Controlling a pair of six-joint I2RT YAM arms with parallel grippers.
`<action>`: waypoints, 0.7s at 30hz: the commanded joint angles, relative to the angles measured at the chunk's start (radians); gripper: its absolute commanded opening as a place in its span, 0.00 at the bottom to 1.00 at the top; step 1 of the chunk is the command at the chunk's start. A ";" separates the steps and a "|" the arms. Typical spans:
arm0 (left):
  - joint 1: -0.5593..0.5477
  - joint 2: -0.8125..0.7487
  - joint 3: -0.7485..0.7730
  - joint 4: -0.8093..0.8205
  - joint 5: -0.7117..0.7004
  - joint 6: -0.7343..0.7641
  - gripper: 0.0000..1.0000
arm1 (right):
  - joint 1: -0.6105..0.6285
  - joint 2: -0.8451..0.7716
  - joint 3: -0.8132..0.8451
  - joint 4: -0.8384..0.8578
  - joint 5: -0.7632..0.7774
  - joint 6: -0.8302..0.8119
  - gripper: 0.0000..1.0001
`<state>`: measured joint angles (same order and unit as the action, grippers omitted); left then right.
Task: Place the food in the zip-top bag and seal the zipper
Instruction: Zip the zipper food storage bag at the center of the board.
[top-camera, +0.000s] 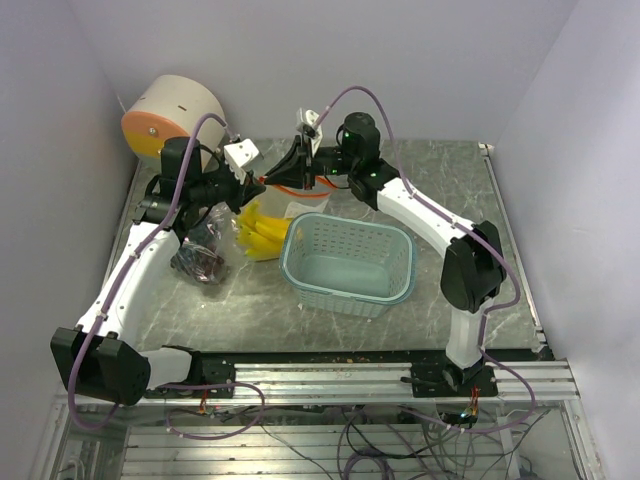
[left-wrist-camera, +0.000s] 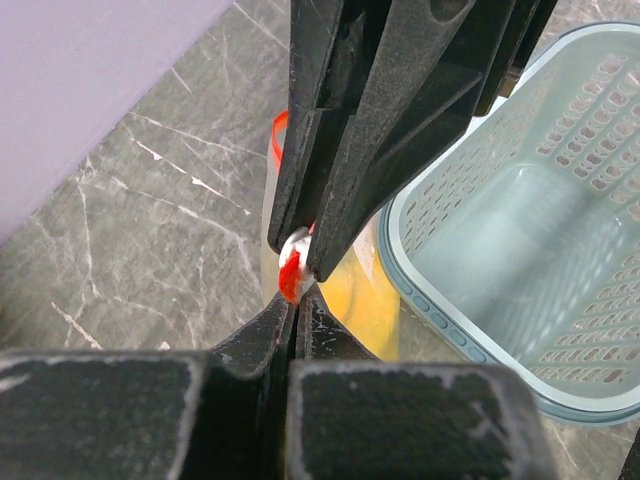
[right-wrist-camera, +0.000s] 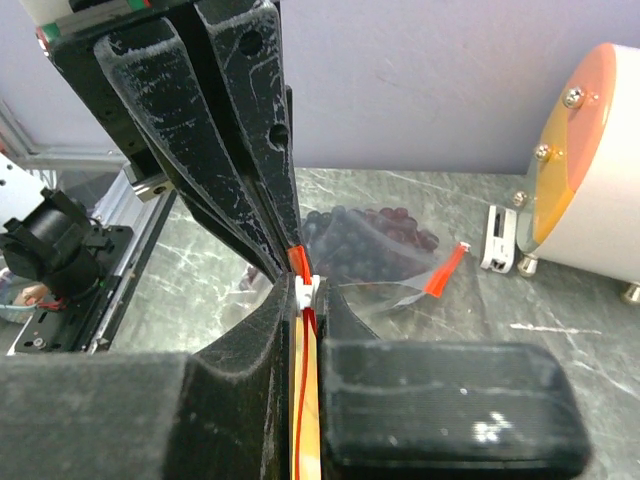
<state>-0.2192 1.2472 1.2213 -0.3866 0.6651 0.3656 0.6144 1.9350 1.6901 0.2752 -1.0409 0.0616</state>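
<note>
My left gripper is holding the bag's zipper edge beside the white slider (right-wrist-camera: 306, 292). My right gripper should go on pulling that slider to the red zipper's far end (top-camera: 328, 183) and then let go.
A clear zip-top bag (top-camera: 285, 205) with a red zipper strip (left-wrist-camera: 288, 277) holds the yellow bananas (top-camera: 262, 232), which also show in the left wrist view (left-wrist-camera: 368, 290). My left gripper (top-camera: 260, 184) (left-wrist-camera: 294, 306) is shut on the bag's zipper edge. My right gripper (top-camera: 288, 168) (right-wrist-camera: 309, 300) faces it, shut on the white zipper slider (right-wrist-camera: 308, 291). The two grippers meet tip to tip above the bag. Dark grapes (top-camera: 200, 262) lie in a second clear bag (right-wrist-camera: 372, 245) left of the bananas.
The pale teal mesh basket (top-camera: 392, 290) stands just right of the bag, close to the bananas. A white cylinder with an orange face (top-camera: 175, 118) is at the back left. The side walls are near on both sides.
</note>
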 joint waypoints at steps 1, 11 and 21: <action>0.000 -0.041 0.075 0.066 0.031 -0.018 0.07 | -0.039 -0.041 -0.026 -0.052 0.068 -0.048 0.00; 0.000 -0.040 0.078 0.051 -0.011 -0.003 0.07 | -0.117 -0.068 -0.080 -0.109 0.037 -0.090 0.00; 0.000 -0.022 0.123 0.081 -0.179 -0.023 0.07 | -0.185 -0.087 -0.142 -0.203 0.031 -0.161 0.00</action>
<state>-0.2226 1.2446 1.2842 -0.3710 0.5915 0.3511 0.4694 1.8862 1.5902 0.1272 -1.0359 -0.0505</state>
